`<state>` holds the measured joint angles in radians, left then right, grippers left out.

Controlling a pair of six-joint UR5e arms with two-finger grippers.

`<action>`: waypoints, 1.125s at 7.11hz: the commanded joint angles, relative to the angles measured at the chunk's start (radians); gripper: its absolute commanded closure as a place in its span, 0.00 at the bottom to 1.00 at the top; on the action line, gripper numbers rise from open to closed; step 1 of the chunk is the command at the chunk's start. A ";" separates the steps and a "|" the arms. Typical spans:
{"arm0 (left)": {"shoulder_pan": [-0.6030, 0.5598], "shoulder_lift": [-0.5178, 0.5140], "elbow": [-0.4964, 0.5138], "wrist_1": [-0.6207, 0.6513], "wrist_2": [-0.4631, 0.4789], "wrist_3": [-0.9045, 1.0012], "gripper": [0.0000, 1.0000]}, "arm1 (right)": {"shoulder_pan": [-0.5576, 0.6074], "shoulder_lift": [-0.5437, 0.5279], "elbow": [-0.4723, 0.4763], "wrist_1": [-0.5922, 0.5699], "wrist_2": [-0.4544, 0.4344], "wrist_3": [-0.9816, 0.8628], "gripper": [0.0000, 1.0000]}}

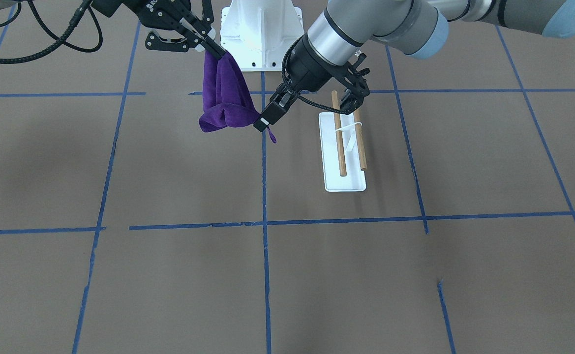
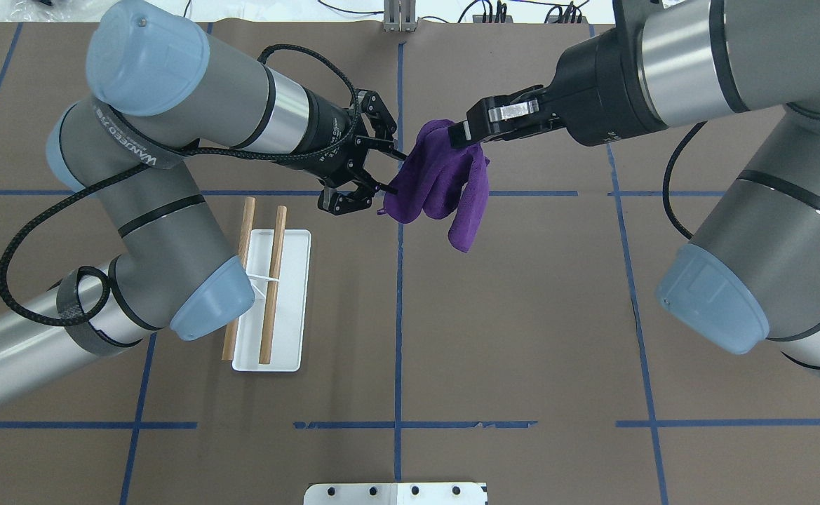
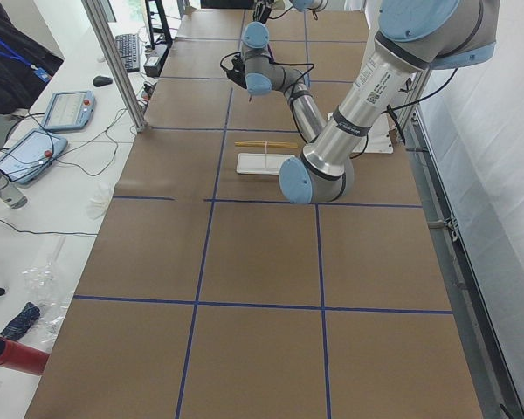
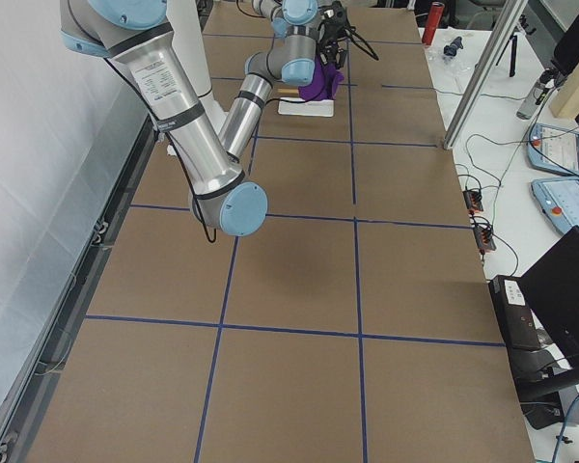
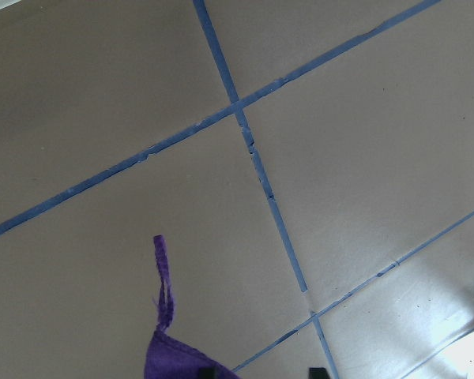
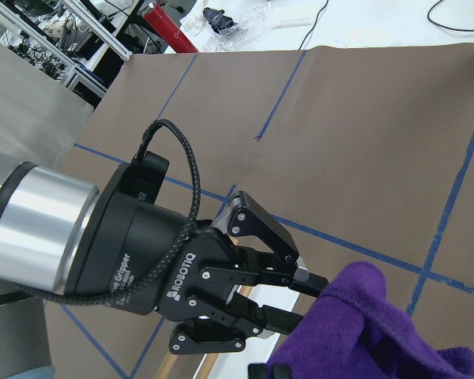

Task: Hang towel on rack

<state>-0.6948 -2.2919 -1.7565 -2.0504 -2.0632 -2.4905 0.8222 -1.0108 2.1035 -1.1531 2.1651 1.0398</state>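
The purple towel (image 1: 225, 88) will drag behind its corner when I pull it across the rack's rods, because limp folds (image 1: 226, 111) hang down near the towel's lower edge.
A purple towel (image 2: 438, 175) hangs bunched in the air from my right gripper (image 2: 460, 133), which is shut on its top edge; the front view shows this too (image 1: 218, 51). My left gripper (image 2: 390, 170) is level with the towel's lower corner, jaws apart. The left wrist view shows that corner (image 5: 174, 359) and its loop against one fingertip, with bare table between the tips. The rack (image 2: 273, 280) stands on the table to the left, white base and two wooden rods, with nothing on it. It also shows in the front view (image 1: 340, 147).
My left arm's elbow (image 2: 206, 301) hangs over the rack's left rod. The white robot pedestal (image 1: 260, 29) stands at the table's robot-side edge. Blue tape lines cross the brown table (image 2: 522, 315). Tablets (image 3: 65, 109) and cables lie off the table's side.
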 commanded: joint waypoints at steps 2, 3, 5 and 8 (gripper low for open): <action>0.000 0.000 -0.001 -0.001 0.000 0.001 0.70 | 0.000 0.000 0.003 0.001 -0.001 0.000 1.00; 0.000 0.003 -0.005 -0.008 -0.002 0.007 0.72 | 0.000 0.001 0.001 0.001 -0.004 0.000 1.00; -0.002 0.011 -0.003 -0.040 0.000 0.001 0.86 | 0.000 0.001 0.000 0.001 -0.005 -0.001 1.00; -0.006 0.011 -0.005 -0.040 0.000 0.004 1.00 | 0.000 -0.002 -0.003 0.001 -0.005 -0.003 1.00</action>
<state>-0.6985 -2.2812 -1.7611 -2.0903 -2.0632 -2.4875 0.8222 -1.0108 2.1014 -1.1520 2.1599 1.0382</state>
